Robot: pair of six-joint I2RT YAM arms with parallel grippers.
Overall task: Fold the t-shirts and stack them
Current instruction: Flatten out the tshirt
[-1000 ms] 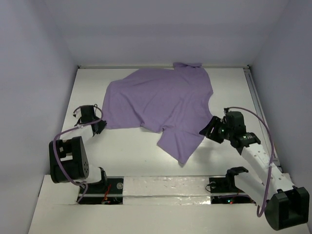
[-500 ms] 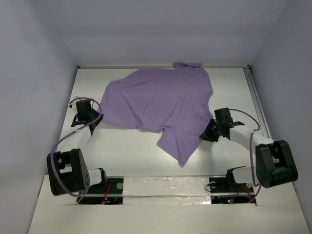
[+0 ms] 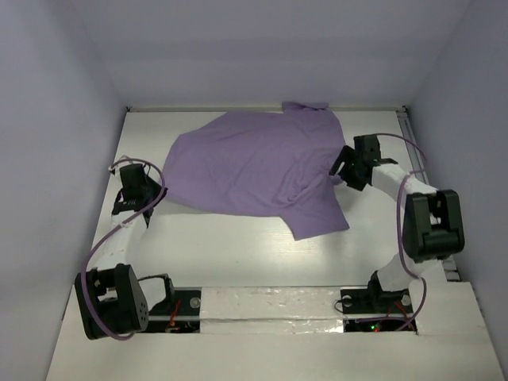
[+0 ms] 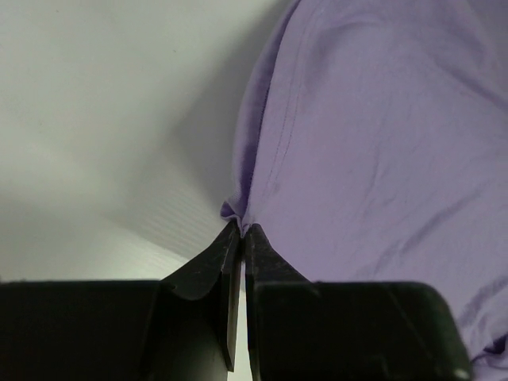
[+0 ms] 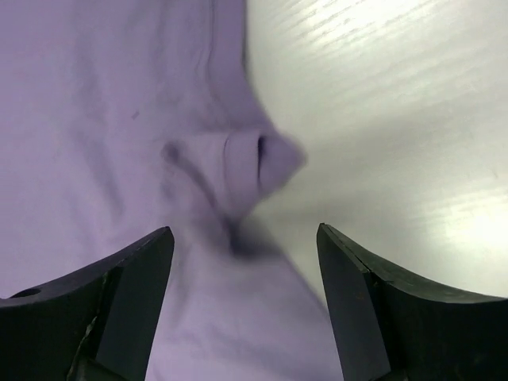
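Observation:
The lavender t-shirt (image 3: 246, 163) will smooth out between the robot's grippers when the robot lifts the t-shirt's flap by its corner, because slack creases (image 3: 300, 188) gather beside the flap.
The lavender t-shirt (image 3: 254, 167) lies spread on the white table, with a flap reaching toward the front right. My left gripper (image 3: 156, 200) is at the shirt's left edge. In the left wrist view it (image 4: 240, 228) is shut, pinching a small pucker of the purple hem (image 4: 235, 210). My right gripper (image 3: 343, 168) is at the shirt's right edge. In the right wrist view it (image 5: 244, 230) is open and empty, its jaws wide apart above a bunched fold of cloth (image 5: 258, 163) at the shirt's border.
White walls close in the table at the back and both sides. A metal rail (image 3: 417, 159) runs along the right edge. The arm bases and a white bar (image 3: 270, 305) line the near edge. Bare white tabletop (image 3: 230, 246) lies in front of the shirt.
My right gripper moved from the shirt's front right flap up to its right edge. The front flap shifted right and lies flatter. My left gripper drew slightly left, still holding the hem.

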